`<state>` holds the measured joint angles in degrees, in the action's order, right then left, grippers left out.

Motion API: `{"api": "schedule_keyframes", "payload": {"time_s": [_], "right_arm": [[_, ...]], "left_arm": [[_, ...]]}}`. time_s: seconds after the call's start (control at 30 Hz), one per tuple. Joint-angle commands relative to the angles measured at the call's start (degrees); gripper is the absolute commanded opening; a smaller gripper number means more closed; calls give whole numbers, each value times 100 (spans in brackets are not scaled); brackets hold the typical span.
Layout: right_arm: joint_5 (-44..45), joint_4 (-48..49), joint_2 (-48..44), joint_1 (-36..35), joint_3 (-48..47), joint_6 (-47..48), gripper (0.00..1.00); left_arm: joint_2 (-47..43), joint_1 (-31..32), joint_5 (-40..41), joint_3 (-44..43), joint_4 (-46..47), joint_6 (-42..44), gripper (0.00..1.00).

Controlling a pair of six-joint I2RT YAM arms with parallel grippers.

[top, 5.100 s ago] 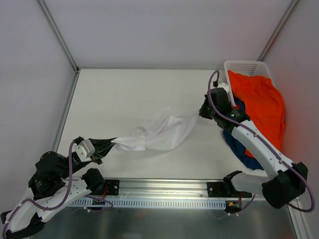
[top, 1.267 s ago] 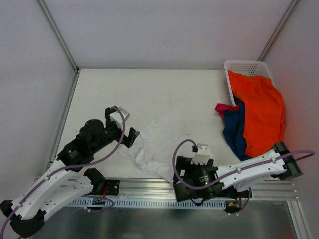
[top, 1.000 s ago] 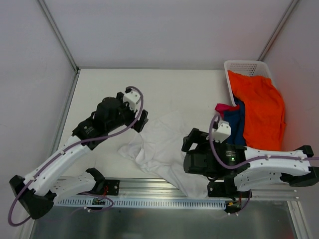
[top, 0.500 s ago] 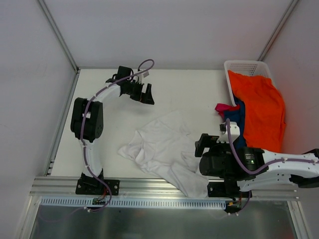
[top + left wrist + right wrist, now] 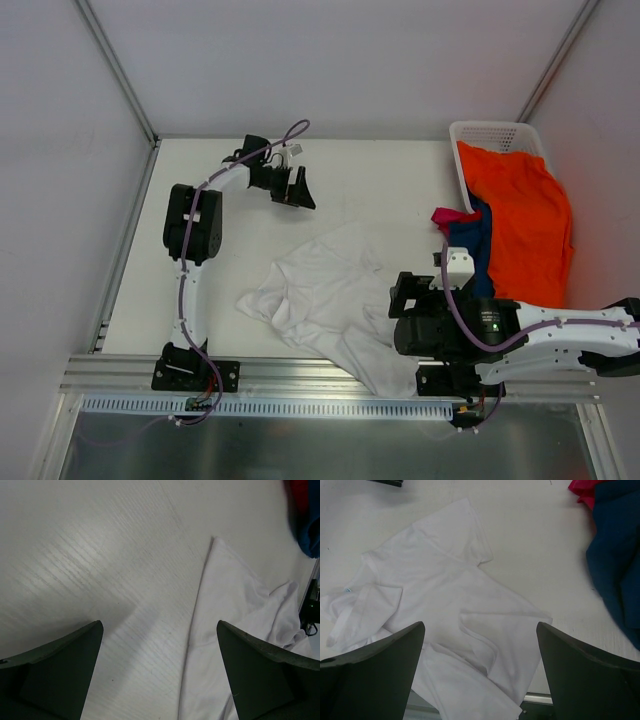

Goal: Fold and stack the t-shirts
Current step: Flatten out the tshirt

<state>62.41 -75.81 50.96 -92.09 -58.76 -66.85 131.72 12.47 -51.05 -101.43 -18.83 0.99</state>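
Observation:
The white t-shirt's lower corner [image 5: 392, 380] is hanging over the front rail, so next my left gripper grabs the shirt's far edge [image 5: 350, 233] and pulls the shirt free before folding.
The white t-shirt [image 5: 330, 300] lies crumpled on the table, its lower corner draped over the front rail. My left gripper [image 5: 298, 192] hovers open over bare table beyond the shirt's far edge. In the left wrist view, the left gripper [image 5: 160, 675] holds nothing and a sleeve of the white t-shirt [image 5: 230, 610] lies ahead. My right gripper [image 5: 412, 288] is open above the shirt's right side. The right wrist view shows the right gripper [image 5: 480, 675] empty over the white t-shirt [image 5: 445, 595]. The orange t-shirt [image 5: 525, 220], navy t-shirt [image 5: 470, 265] and magenta t-shirt [image 5: 445, 216] spill from the basket.
A white lattice basket [image 5: 495, 135] stands at the far right corner against the wall. White enclosure walls close in the back and both sides. A metal rail [image 5: 300, 380] runs along the table's front edge under the arm bases.
The left arm has stretched away from the white shirt toward the back of the table. The right gripper has moved toward the front of the table, over the shirt. The shirt lies still, free of both.

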Motion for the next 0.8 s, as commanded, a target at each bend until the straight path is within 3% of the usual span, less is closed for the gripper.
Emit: {"api": "schedule_keyframes", "payload": {"time_s": [0.0, 0.37, 0.77], "right_arm": [[289, -320, -16, -28, -12, -30, 99], [140, -311, -411, -28, 216, -126, 99], [96, -276, -297, -160, 172, -197, 99]], "left_arm": [[143, 211, -292, -176, -147, -73, 99], [521, 1187, -151, 132, -288, -240, 94], [468, 1372, -230, 589, -288, -152, 80]]}}
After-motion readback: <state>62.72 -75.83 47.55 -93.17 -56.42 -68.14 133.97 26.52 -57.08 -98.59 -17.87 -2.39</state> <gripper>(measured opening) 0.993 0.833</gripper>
